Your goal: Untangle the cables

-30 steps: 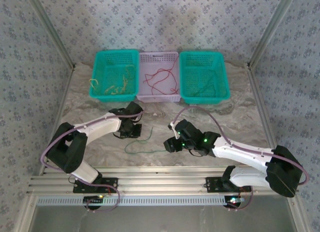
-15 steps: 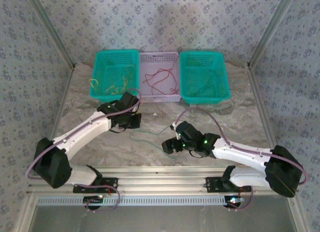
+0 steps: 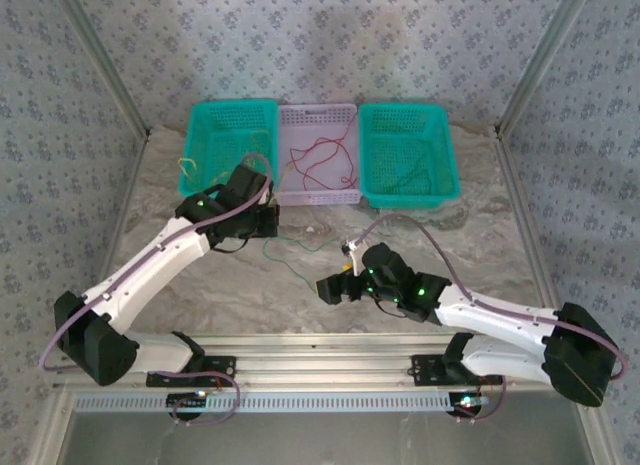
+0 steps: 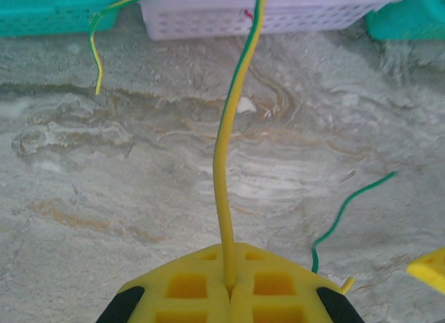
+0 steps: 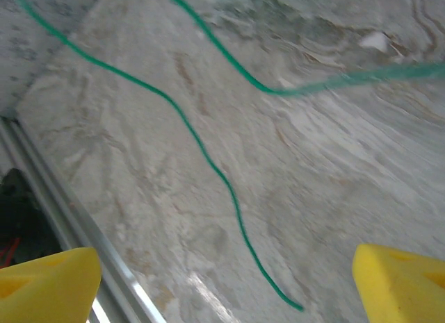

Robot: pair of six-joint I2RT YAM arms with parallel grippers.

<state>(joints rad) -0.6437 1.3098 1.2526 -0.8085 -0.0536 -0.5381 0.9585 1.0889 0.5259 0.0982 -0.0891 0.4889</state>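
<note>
The green cable trails (image 3: 282,238) from the yellow-and-green cable in my left gripper, so my right gripper needs to take hold of the green cable (image 3: 290,268) and pull the two apart.
My left gripper (image 4: 229,287) is shut on a thin yellow-and-green cable (image 4: 224,149) that rises from the jaws toward the baskets. In the top view the left gripper (image 3: 266,223) sits just in front of the left teal basket (image 3: 232,106). A green cable (image 3: 300,259) trails over the marble from there toward my right gripper (image 3: 328,288). The right gripper (image 5: 226,295) is open, with the green cable (image 5: 208,156) lying loose on the table between its fingers (image 5: 49,288). Yellow cables (image 3: 188,166), red cables (image 3: 320,161) and green cables (image 3: 410,171) lie in the baskets.
A white basket (image 3: 318,109) stands between the left teal basket and a right teal basket (image 3: 402,107) at the back of the table. A yellow-green cable (image 4: 97,52) hangs over the left basket's front. A metal rail (image 5: 62,219) edges the table near the right gripper.
The left arm has stretched forward toward the baskets, drawing its cable along. The right gripper has opened, let the green cable drop, and shifted slightly left.
</note>
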